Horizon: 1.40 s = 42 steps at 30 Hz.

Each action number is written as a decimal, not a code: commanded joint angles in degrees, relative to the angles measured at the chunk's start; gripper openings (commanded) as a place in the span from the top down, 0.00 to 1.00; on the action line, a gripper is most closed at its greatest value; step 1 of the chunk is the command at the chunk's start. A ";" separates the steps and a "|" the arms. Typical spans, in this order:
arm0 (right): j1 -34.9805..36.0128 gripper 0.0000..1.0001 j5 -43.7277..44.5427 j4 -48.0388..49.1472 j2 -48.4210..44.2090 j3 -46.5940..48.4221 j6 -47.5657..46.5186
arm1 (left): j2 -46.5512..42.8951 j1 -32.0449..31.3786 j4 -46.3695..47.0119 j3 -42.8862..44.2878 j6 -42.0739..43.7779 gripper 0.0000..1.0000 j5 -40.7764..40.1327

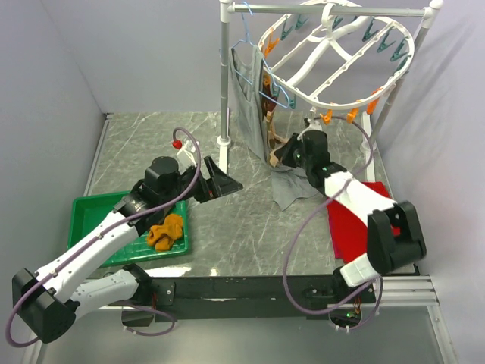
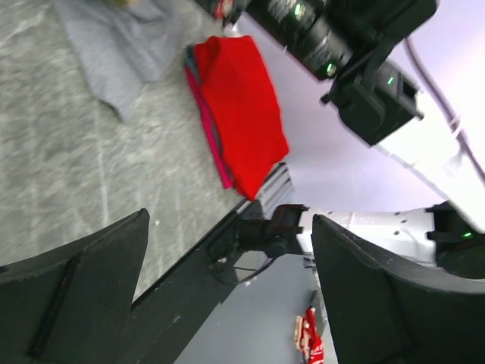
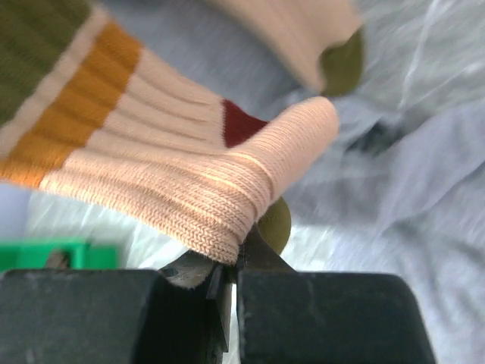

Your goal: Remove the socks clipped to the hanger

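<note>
The tan sock's lower end bends at my right gripper (image 1: 277, 155). The sock (image 1: 270, 127) will fold over and hang down when I carry it.
The round white hanger (image 1: 333, 57) hangs from the rack's top bar, with orange and teal clips round its rim. Socks (image 1: 268, 125) dangle from its left edge, beside the grey tank top. My right gripper (image 1: 282, 152) is at their lower end. In the right wrist view it (image 3: 235, 265) is shut on a tan sock (image 3: 189, 182) with orange, olive and dark red markings. My left gripper (image 1: 223, 182) hovers over the table left of that, open and holding nothing (image 2: 231, 296). A mustard-orange sock (image 1: 167, 231) lies in the green tray (image 1: 91, 208).
A grey tank top (image 1: 246, 98) on a thin blue wire hanger hangs by the rack's white pole (image 1: 224, 76), its hem pooling on the table (image 1: 292, 189). A red cloth (image 1: 352, 227) lies at the right, under the right arm. Grey walls close in both sides.
</note>
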 commanded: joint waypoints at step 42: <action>-3.18 1.00 -33.96 -37.81 -47.67 -0.99 5.83 | 16.54 -25.23 9.14 12.55 6.22 0.00 -8.74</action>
